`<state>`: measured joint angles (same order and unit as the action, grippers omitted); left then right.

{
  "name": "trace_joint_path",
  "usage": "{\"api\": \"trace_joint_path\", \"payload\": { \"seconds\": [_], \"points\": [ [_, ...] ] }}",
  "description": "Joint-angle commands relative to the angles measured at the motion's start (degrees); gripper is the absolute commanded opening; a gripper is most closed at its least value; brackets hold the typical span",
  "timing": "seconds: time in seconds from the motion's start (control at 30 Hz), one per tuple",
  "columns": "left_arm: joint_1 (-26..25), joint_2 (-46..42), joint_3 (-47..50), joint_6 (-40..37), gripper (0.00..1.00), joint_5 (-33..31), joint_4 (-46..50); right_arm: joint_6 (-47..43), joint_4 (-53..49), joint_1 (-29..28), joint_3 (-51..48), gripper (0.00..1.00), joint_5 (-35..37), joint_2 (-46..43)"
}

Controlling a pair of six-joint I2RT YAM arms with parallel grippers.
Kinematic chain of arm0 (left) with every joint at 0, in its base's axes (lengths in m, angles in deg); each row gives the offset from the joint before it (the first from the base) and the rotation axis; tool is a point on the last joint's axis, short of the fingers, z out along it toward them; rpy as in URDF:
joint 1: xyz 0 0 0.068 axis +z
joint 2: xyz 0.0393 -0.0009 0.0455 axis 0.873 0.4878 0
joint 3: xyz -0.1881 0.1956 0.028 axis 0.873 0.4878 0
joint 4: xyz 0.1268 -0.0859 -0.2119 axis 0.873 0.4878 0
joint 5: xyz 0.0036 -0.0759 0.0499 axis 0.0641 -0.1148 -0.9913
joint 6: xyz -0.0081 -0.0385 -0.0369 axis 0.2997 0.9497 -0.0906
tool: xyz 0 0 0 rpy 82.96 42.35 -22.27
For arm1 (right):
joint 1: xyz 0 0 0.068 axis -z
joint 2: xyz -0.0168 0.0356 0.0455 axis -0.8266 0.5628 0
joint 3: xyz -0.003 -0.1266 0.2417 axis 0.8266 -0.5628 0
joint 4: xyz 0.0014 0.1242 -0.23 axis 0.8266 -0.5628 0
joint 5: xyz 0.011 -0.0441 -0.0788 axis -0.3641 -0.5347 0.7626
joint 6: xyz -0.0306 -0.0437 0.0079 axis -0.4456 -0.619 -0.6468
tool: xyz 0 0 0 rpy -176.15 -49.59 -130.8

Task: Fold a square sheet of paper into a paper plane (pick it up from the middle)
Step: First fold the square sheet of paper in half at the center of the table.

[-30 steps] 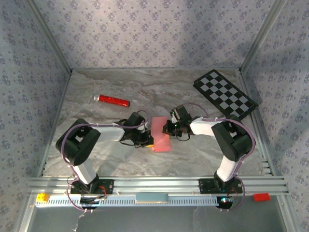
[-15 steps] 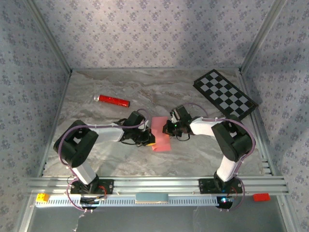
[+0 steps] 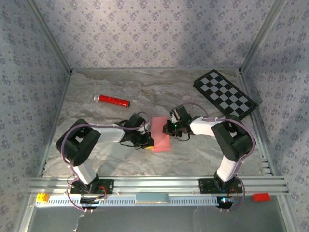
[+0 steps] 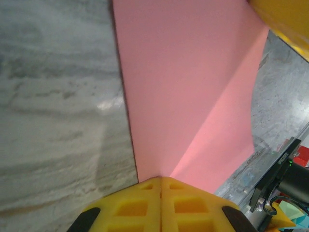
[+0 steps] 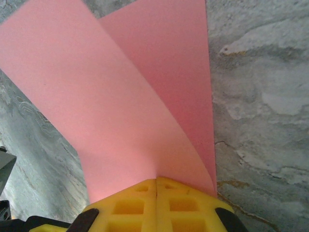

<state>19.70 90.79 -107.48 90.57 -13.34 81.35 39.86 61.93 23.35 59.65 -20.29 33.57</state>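
Note:
My left gripper is pinching the fold's front end while the paper's layers (image 5: 116,38) are spread apart at the back, so it should press a crease into the fold's back half (image 3: 152,124).
The square sheet of paper (image 3: 161,135) is pink and lies mid-table as a narrow rectangle, folded over on itself. My left gripper (image 3: 149,141) is shut on its left edge near the front corner. In the left wrist view the yellow fingers (image 4: 140,208) meet on the sheet of paper (image 4: 188,92), which rises in a curve to the right. My right gripper (image 3: 167,128) is shut on the right edge. From the right wrist the gripper (image 5: 156,180) pinches the paper (image 5: 120,96), its upper layer curling over the lower one.
A red cylinder (image 3: 112,100) lies at the back left. A black-and-white checkerboard (image 3: 225,94) leans at the back right corner. Patterned walls close three sides. The metal rail (image 3: 154,184) with both arm bases runs along the front.
The left arm's elbow dipped slightly and came back. Both grippers stay shut on the paper, which has barely shifted.

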Motion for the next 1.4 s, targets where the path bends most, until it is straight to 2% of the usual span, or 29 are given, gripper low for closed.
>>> {"api": "trace_joint_path", "payload": {
  "seconds": [0.0, 0.27, 0.5, 0.57, 0.67, 1.2, 1.37],
  "points": [
    [-0.7, -3.0, -1.6, -0.4, 0.08, -1.0, 3.9, -0.3, -10.4, 0.0, -3.3, 0.00, 6.8, 3.0],
    [-0.9, -1.9, -3.2, 3.2, 0.09, 0.7, -1.3, -0.3, -11.0, 0.1, -3.3, 0.00, 7.4, 2.5],
    [-2.0, 1.4, -2.6, 1.5, 0.09, 2.6, 1.0, -0.5, -10.8, 0.2, -3.4, 0.00, 7.3, 2.7],
    [-2.2, 1.3, -2.2, -0.2, 0.09, 1.2, 4.4, -0.6, -10.9, 0.2, -3.4, 0.00, 7.5, 2.9],
    [-2.3, 0.9, 0.0, 0.0, 0.09, 1.0, 4.0, -0.5, -10.5, 0.2, -3.8, 0.00, 7.7, 2.8],
    [-2.7, -3.8, 5.2, -0.7, 0.10, 0.1, 6.0, -0.9, -10.2, 0.5, -4.1, 0.00, 7.5, 3.0],
    [-2.7, -11.7, 3.3, -0.4, 0.09, -4.2, 8.7, -4.7, -11.6, 0.4, -2.8, 0.00, 7.1, 2.3]
  ]
}}
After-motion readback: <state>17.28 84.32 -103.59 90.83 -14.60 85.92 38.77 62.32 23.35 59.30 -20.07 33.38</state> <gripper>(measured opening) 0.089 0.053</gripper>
